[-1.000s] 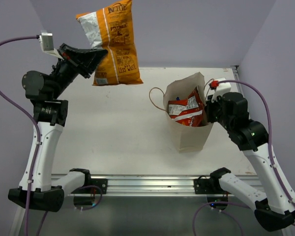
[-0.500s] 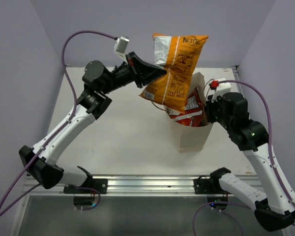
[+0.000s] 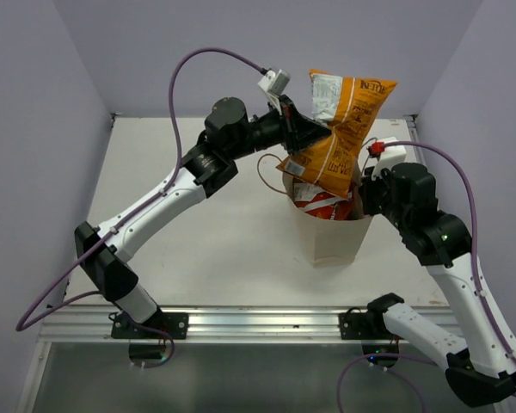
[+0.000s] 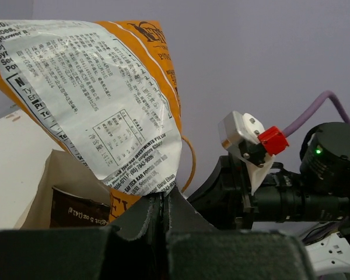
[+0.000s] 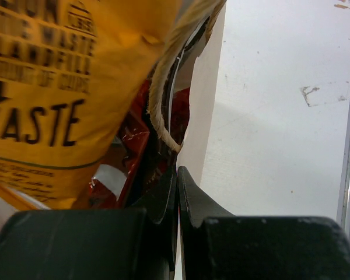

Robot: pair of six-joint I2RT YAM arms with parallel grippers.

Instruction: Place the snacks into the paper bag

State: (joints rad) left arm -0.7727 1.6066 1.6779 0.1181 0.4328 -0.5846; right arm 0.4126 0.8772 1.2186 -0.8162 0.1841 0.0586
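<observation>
The orange packet's lower end [image 3: 325,172] is in the paper bag's opening [image 3: 327,203]. My left gripper should keep pushing the packet down until it rests inside, and then let go.
The beige paper bag [image 3: 331,237] stands upright at the table's right. My left gripper [image 3: 314,136] is shut on the edge of the orange packet [image 3: 344,129] and holds it over the bag's mouth, its lower end at the opening. In the left wrist view the packet [image 4: 93,99] hangs from my shut left gripper [image 4: 161,201]. A red-orange packet [image 3: 322,202] sits inside the bag, and a dark brown one [image 4: 76,207] shows there too. My right gripper [image 5: 177,175] is shut on the bag's right wall [image 5: 201,116], beside a loop handle [image 5: 163,111]. The blue and pink-and-white packets are out of view.
The white table [image 3: 198,215] ends at a metal rail [image 3: 258,323] at the near edge. Purple walls stand behind and at both sides. A brown bag handle [image 3: 271,172] sticks out to the left of the bag's mouth.
My left arm has swung right with the orange packet, from the far left to over the bag's mouth. My right arm and the bag have stayed put.
</observation>
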